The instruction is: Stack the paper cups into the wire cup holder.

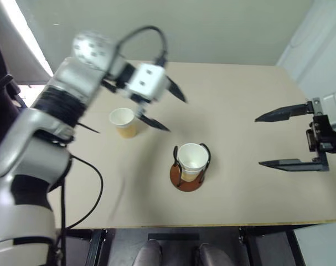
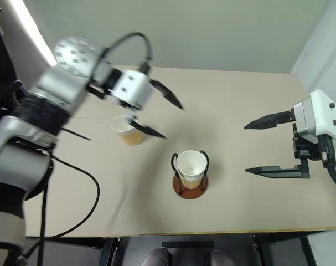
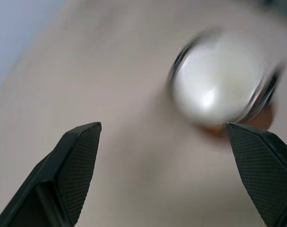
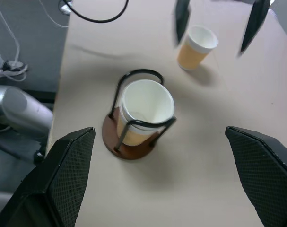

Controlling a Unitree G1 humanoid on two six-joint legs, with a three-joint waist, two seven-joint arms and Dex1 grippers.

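The lone paper cup [image 1: 123, 122] gets narrower toward its base [image 1: 127, 133], so the paper cup will go down almost to its rim in the holder's cup when I lower it.
The wire cup holder [image 1: 185, 180], a reddish-brown disc with black wire loops, stands near the table's middle front. A paper cup [image 1: 192, 157] sits upright inside it, white mouth up; I cannot tell whether more are nested in it. A second paper cup [image 1: 123, 122] stands alone on the table, further left and back. My left gripper [image 1: 176, 114] hangs open above the table between the two cups, holding nothing. My right gripper [image 1: 258, 141] is open and empty to the right of the holder. In the right wrist view the holder [image 4: 116, 142] lies ahead between the wide-spread fingers [image 4: 67, 170].
The tan table [image 1: 239, 88] has a front edge close below the holder and a right edge past my right gripper. A black cable [image 1: 90, 194] loops over the table's left front. Grey wall rises behind the far edge.
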